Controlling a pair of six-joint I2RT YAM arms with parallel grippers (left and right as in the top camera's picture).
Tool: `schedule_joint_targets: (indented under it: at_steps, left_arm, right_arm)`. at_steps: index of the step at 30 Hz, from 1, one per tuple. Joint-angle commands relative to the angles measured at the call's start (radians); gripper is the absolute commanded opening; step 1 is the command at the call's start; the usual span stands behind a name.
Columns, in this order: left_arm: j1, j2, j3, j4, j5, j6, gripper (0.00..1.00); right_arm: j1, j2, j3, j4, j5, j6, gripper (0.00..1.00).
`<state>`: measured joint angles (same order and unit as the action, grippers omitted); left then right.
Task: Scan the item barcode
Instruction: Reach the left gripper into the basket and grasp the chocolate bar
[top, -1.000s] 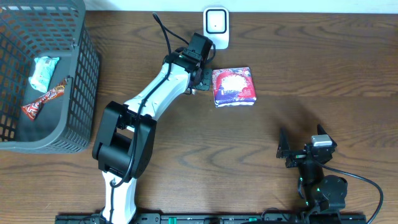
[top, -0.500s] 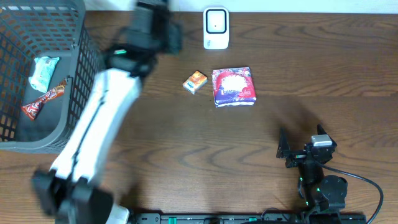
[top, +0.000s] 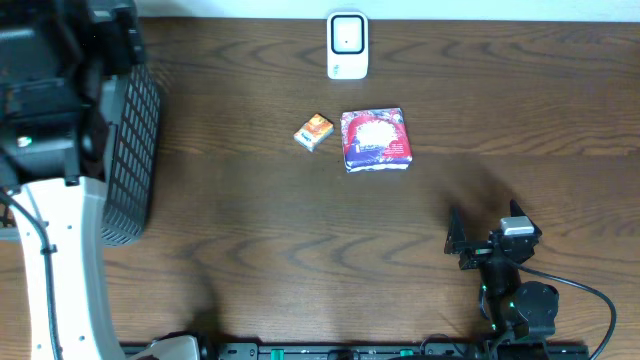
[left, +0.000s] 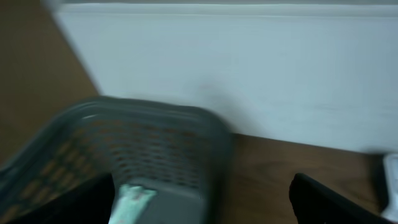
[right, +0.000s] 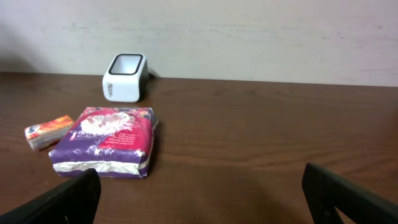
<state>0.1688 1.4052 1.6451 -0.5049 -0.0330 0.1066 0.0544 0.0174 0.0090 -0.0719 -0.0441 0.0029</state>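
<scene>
My left gripper should go on down to the basket's bottom (left: 171, 202) and close on an item there, as its fingers are open and empty above the grey basket's open top (left: 146, 134).
A white barcode scanner (top: 347, 45) stands at the table's far edge, also in the right wrist view as the scanner (right: 126, 77). A small orange packet (top: 314, 132) lies flat beside a purple and red pack (top: 376, 139); both show in the right wrist view as the orange packet (right: 48, 130) and the pack (right: 109, 140). My left arm (top: 50, 110) is blurred above the grey basket (top: 130, 150). The left gripper (left: 199, 211) is open and holds nothing, over the basket (left: 161, 143). The right gripper (top: 486, 232) rests open at the near right.
A pale green packet (left: 130, 202) lies inside the basket below my left fingers. A white wall (right: 249, 31) runs behind the table's far edge. The right gripper (right: 202, 205) faces the pack and scanner across bare brown wood.
The left gripper opened and left the orange packet lying beside the purple pack. The left arm then swung fast to the left, over the basket. The right arm has not moved.
</scene>
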Motion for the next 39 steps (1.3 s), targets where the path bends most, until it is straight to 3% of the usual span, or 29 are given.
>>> schedule_joint_targets:
  at_steps: [1, 11, 17, 22, 39]
  left_arm:
    - [0.090, 0.016, 0.008, -0.007, -0.023, 0.050, 0.90]
    - [0.283, 0.168, 0.008, -0.021, -0.031, 0.109, 0.86]
    - [0.287, 0.271, -0.006, -0.100, -0.032, 0.473, 0.86]
    - [0.288, 0.378, -0.006, -0.167, -0.032, 0.645, 0.86]
    - [0.378, 0.625, -0.006, -0.183, -0.035, 0.660, 0.86]
  right_arm:
    - [-0.008, -0.004, -0.003, -0.002, 0.009, -0.011, 0.99]
    - [-0.008, -0.004, -0.003, -0.002, 0.009, -0.011, 0.99]
    - [-0.008, -0.004, -0.003, -0.002, 0.009, -0.011, 0.99]
    - [-0.008, -0.004, -0.003, -0.002, 0.009, -0.011, 0.99]
    - [-0.008, -0.004, -0.003, -0.002, 0.009, -0.011, 0.99]
